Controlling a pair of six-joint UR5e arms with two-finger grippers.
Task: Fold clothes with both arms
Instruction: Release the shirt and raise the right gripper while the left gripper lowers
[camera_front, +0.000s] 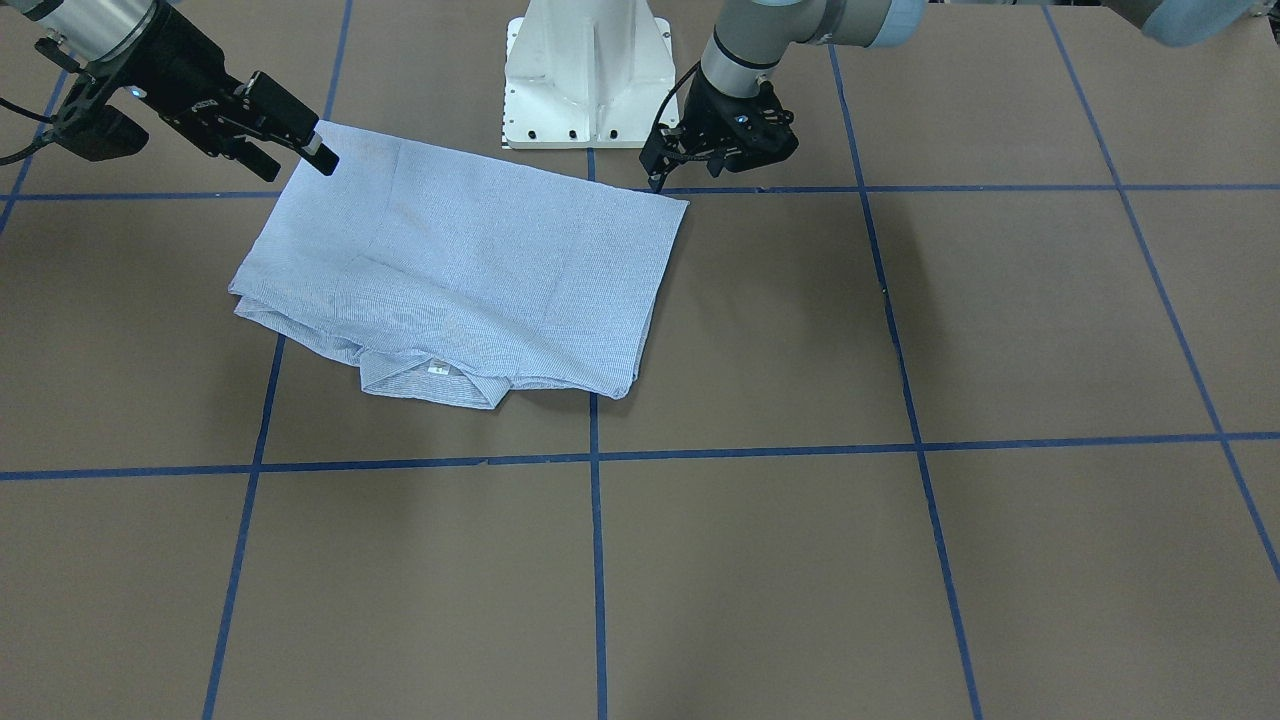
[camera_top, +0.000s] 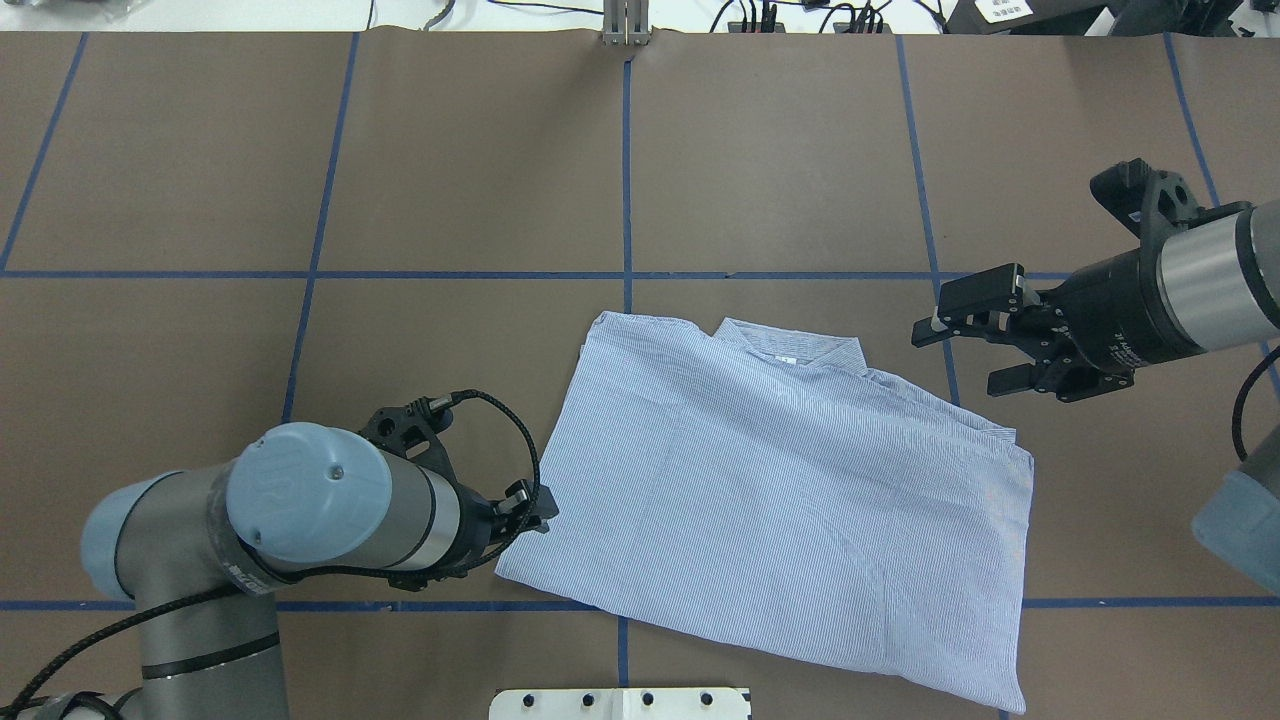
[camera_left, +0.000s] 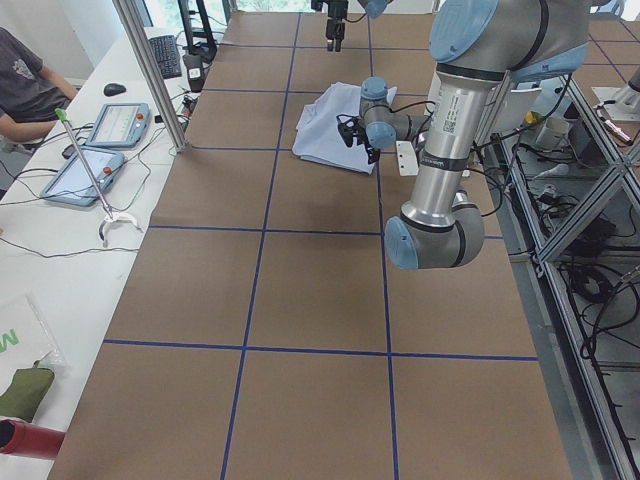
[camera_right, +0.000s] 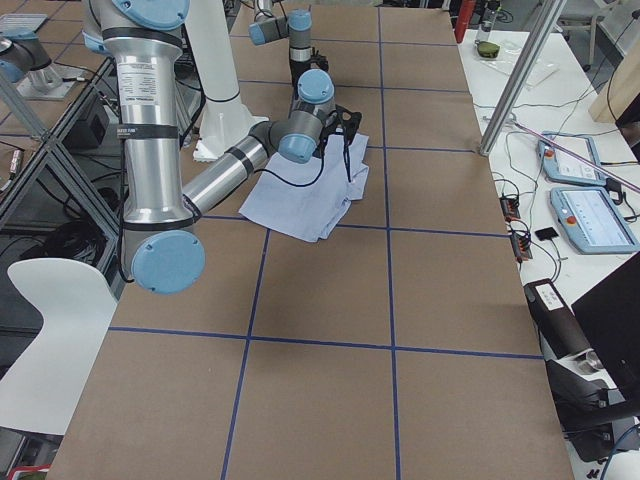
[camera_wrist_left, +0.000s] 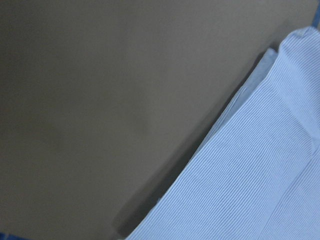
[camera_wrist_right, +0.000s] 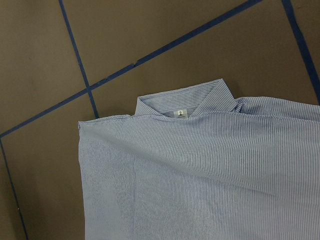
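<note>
The shirt is lying crooked across the robot's front with its collar (camera_front: 434, 383) facing away, so the robot's left gripper should grab the shirt's near corner (camera_front: 678, 205) and turn the shirt lengthwise.
The clothes are one light blue striped shirt (camera_top: 780, 500) lying folded into a flat rectangle on the brown table (camera_top: 780, 160). Its collar with a small white label (camera_wrist_right: 180, 113) points away from the robot. My left gripper (camera_top: 535, 508) is low at the shirt's near left corner, its tip (camera_front: 655, 180) just off the cloth. I cannot tell whether its fingers are open or shut. The left wrist view shows only the shirt's edge (camera_wrist_left: 250, 170) and bare table. My right gripper (camera_top: 960, 355) hovers open and holds nothing, beside the shirt's far right shoulder (camera_front: 298, 168).
The white pedestal base (camera_front: 588, 80) stands at the robot's edge of the table, just behind the shirt. Blue tape lines (camera_top: 627, 200) grid the table. A side bench holds tablets (camera_left: 115, 125), with a seated person (camera_left: 25, 85) beside it.
</note>
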